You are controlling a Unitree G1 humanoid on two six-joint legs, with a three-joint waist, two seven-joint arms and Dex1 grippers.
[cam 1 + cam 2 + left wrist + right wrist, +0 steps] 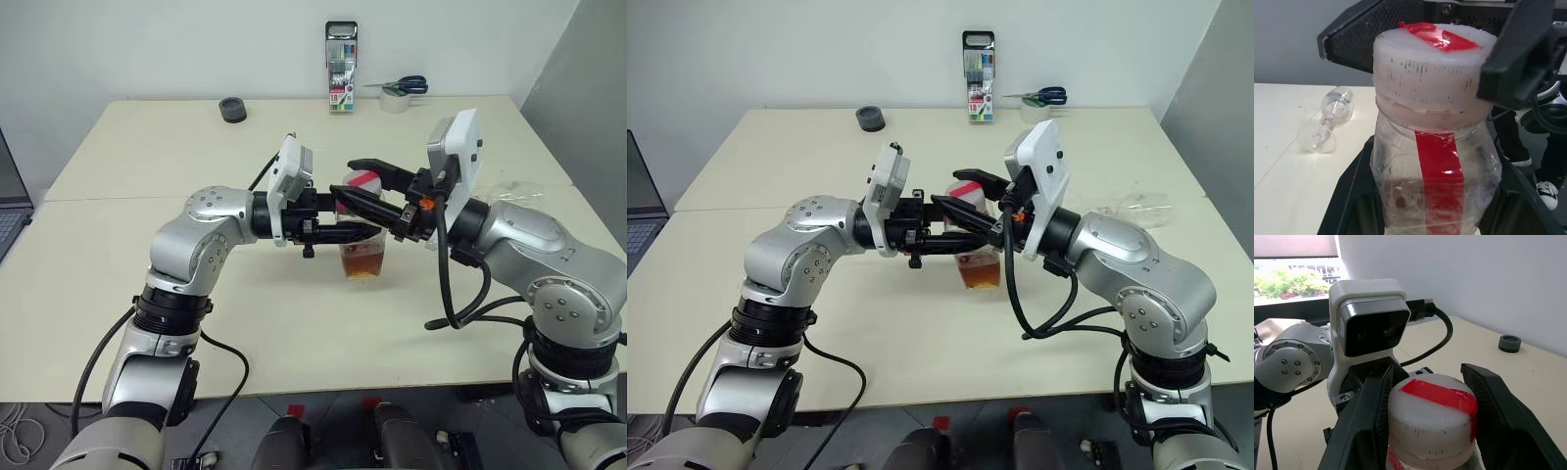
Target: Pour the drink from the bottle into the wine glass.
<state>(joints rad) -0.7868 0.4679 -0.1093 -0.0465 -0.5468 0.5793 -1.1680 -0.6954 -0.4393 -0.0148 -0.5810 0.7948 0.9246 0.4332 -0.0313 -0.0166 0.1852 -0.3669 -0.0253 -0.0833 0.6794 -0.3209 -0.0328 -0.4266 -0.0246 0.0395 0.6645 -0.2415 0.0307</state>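
Note:
Next, my right gripper opens, turns back and grabs the cap again for another twist before pouring, because the cap is still on the bottle's neck.
My left gripper is shut on the body of the clear bottle, holding it upright over the middle of the table. Amber drink fills the bottle's lower part, and a red strip runs down its side. My right gripper reaches in from the right, with one finger against each side of the red-and-white cap. The wine glass lies on its side on the table to the right, apart from both grippers.
A black tape roll, a pack of markers and scissors on a white tape roll stand along the table's far edge. A laptop sits at the left edge. The table has bare room in front.

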